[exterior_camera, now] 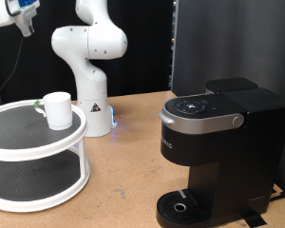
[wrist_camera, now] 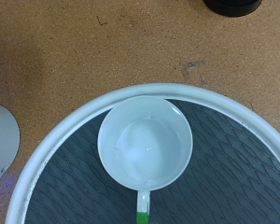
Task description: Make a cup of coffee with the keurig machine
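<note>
My gripper should keep lowering toward the green patch (exterior_camera: 38, 103) until my fingers open near it, as the cup's handle (exterior_camera: 40, 109) points toward my gripper with free space around it.
The cup (exterior_camera: 58, 109), a small white mug, stands upright on the top tier of a round white stand (exterior_camera: 19, 142) at the exterior view's left. The wrist view looks straight down into the cup (wrist_camera: 145, 147); it is empty, and its handle (wrist_camera: 143, 201) ends in a green patch. The keurig machine (exterior_camera: 218, 142), black with a silver-grey band, stands at the exterior view's right with its lid down and a bare drip tray (exterior_camera: 185, 207). The gripper (exterior_camera: 24, 17) hangs high above the cup at the exterior view's top left. Its fingers do not show in the wrist view.
The stand has two tiers with dark mesh floors and a white rim (wrist_camera: 65, 126). The arm's white base (exterior_camera: 90, 109) stands behind it on the brown tabletop (exterior_camera: 123, 171). A dark round shape (wrist_camera: 233, 5) at the wrist view's edge is part of the machine. A black panel stands behind the machine.
</note>
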Controlling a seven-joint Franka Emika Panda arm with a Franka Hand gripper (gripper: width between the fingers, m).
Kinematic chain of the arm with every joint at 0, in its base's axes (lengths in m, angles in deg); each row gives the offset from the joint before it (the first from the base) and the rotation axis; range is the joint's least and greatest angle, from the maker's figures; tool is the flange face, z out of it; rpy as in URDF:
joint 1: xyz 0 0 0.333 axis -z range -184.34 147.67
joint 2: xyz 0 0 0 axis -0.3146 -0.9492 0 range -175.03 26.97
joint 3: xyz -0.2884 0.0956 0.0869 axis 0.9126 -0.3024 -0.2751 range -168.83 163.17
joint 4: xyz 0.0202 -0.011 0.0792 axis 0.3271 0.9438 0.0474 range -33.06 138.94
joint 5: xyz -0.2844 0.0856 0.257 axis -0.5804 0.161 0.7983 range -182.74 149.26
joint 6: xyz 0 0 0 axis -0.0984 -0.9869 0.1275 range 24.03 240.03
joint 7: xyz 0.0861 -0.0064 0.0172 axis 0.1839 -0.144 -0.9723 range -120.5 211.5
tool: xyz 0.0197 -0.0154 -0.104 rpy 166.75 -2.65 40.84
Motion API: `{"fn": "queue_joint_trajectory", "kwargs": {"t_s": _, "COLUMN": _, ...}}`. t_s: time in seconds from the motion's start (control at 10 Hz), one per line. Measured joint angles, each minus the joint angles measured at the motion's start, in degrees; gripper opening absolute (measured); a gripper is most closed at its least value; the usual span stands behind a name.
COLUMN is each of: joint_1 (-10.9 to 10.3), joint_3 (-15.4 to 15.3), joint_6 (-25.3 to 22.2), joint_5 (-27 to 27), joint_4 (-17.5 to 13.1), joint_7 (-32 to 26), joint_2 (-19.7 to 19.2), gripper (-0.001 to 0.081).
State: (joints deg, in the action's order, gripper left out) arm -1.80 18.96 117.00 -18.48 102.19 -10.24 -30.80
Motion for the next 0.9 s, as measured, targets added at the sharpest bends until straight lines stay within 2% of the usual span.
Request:
{"fn": "queue_joint_trajectory", "kwargs": {"t_s": 0.5, "joint_1": 0.1, "joint_3": 0.1, "joint_6": 7.4, "joint_5": -1.4, "joint_4": 6.7, "joint_7": -0.3, "joint_2": 0.9, "gripper": 0.0004}}
{"fn": "queue_joint_trajectory", "kwargs": {"t_s": 0.9, "joint_1": 1.0, "joint_3": 0.9, "joint_6": 11.4, "joint_5": -3.8, "joint_4": 10.8, "joint_7": -2.4, "joint_2": 1.8, "gripper": 0.0004}}
